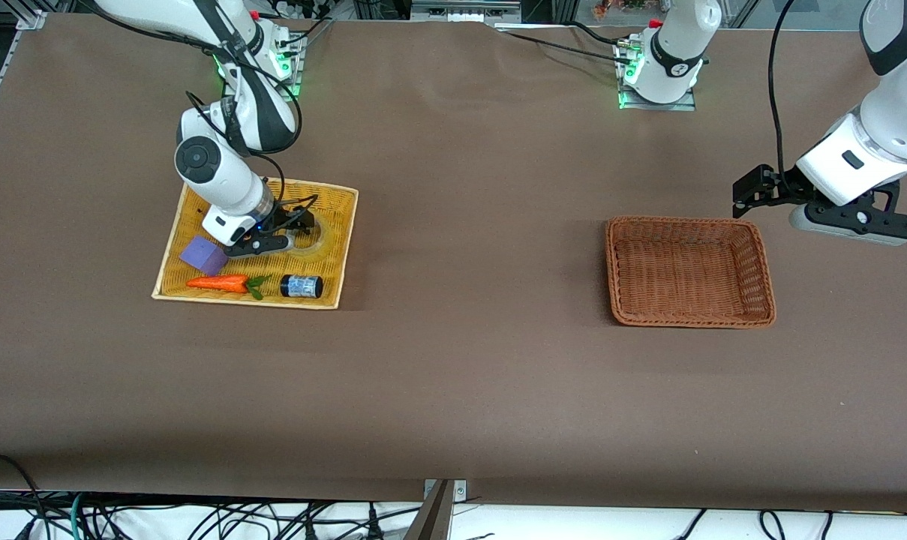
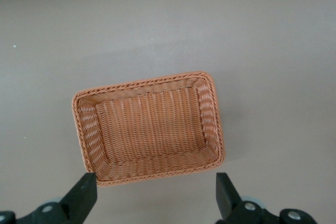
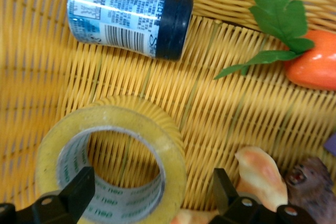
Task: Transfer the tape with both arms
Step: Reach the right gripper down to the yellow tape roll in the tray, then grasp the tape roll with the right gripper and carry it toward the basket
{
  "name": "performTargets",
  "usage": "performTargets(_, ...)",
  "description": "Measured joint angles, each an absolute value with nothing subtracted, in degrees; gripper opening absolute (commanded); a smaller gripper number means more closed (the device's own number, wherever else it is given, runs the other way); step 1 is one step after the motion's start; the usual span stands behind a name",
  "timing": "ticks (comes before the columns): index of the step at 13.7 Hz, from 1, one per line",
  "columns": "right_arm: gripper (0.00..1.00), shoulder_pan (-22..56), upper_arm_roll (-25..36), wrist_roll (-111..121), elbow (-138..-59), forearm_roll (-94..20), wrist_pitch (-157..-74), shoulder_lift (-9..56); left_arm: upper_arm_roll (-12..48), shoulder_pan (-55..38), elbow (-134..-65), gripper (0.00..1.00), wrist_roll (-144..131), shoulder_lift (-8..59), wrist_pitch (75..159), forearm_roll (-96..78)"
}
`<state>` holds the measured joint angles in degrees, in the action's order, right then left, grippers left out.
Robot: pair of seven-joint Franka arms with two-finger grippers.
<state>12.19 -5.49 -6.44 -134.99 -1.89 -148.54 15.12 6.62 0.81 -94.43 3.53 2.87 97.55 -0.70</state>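
My right gripper will make the tape stick out sideways, its far side free, when I lift, because it straddles one side of the tape's thick round wall (image 3: 172,179).
The tape (image 3: 113,129), a yellowish translucent ring, lies flat on the yellow woven tray (image 1: 337,202); in the front view it (image 1: 319,238) shows beside my right gripper (image 1: 284,231). My right gripper (image 3: 152,192) is open and low over the tape: one finger (image 3: 79,188) is over the hole and the other (image 3: 223,188) is outside the ring, so they straddle one side of its wall. My left gripper (image 1: 749,191) is open and empty, held in the air over the table beside the brown wicker basket (image 1: 686,223), which sits in the middle of the left wrist view (image 2: 86,129) with bare table all round it.
On the tray also lie a black cylinder with a blue-white label (image 1: 301,286), a toy carrot (image 1: 217,283) and a purple block (image 1: 203,255). The right wrist view shows the cylinder (image 3: 126,22), the carrot (image 3: 315,61) and a peach-coloured piece (image 3: 260,174) close to the tape.
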Motion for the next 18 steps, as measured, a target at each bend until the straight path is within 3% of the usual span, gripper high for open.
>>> performTargets(1,0.63,12.2,-5.49,-6.45,-134.99,-1.85,-149.22,15.77,6.62,0.82,-94.43,1.0,3.53,2.87,97.55,-0.7)
performTargets(3,0.14,12.21,-5.49,-6.44,-134.99,-1.84,-149.64,16.64,6.62,0.83,-94.43,1.0,3.53,2.87,97.55,-0.7)
performTargets(4,0.0,12.22,-5.49,-6.45,-134.99,-1.84,-149.66,16.83,6.62,0.83,-94.43,1.0,3.53,2.87,97.55,-0.7)
performTargets(10,0.0,12.26,-5.48,-6.4,-133.63,-1.52,-147.72,14.74,6.62,0.84,-94.43,1.0,3.53,2.87,97.55,-0.7)
performTargets(13,0.0,12.29,-5.5,-6.36,-129.06,-1.14,-138.74,10.76,6.62,0.84,-94.43,1.0,3.53,2.87,97.55,-0.7)
performTargets(16,0.0,14.01,-5.64,-6.27,-118.71,-1.04,-125.6,8.5,6.62,0.85,-94.43,1.0,3.53,2.87,97.55,-0.7)
performTargets(18,0.0,18.35,-5.77,-8.3,-112.31,-1.15,-121.09,9.19,6.61,0.86,-94.43,1.0,3.53,2.87,97.55,-0.7)
